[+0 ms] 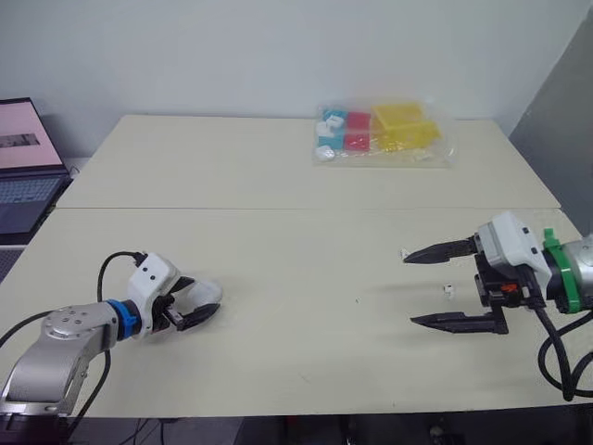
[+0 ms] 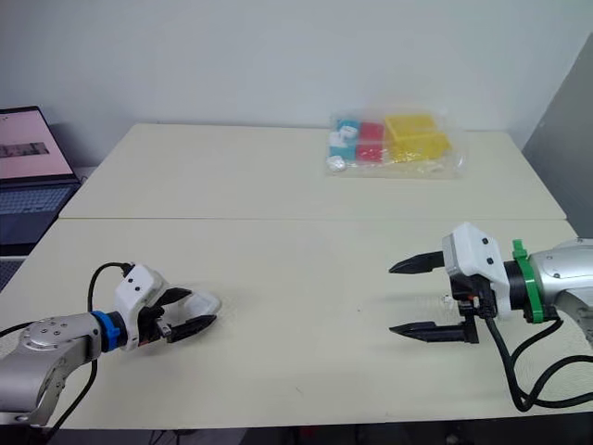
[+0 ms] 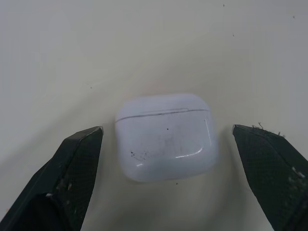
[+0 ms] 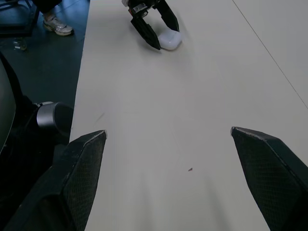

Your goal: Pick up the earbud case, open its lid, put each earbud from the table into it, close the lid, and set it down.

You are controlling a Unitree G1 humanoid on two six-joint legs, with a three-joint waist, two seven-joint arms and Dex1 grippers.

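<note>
A hinge piece (image 3: pixel 173 111) sits on the seam of the white earbud case, so I expect the case's lid (image 3: pixel 163 102) to swing back and stay open when I push it up.
The white earbud case (image 3: pixel 166 137) lies on the table at the near left with its lid closed. My left gripper (image 1: pixel 200 299) is open around it, one black finger on each side with a gap to the case. At the near right my right gripper (image 1: pixel 409 289) stands open well above the table, holding nothing. One small white earbud (image 1: pixel 449 291) lies on the table below that gripper. A second small white piece (image 1: pixel 405 252) sits below the upper fingertip. The right wrist view shows the case (image 4: pixel 170 40) and the left gripper (image 4: pixel 155 25) far across the table.
A clear bag of coloured blocks (image 1: pixel 382 133) lies at the back of the table. An open laptop (image 1: pixel 23 167) stands beyond the table's left edge. A seam (image 1: pixel 278 209) runs across the tabletop. The front edge is close to both arms.
</note>
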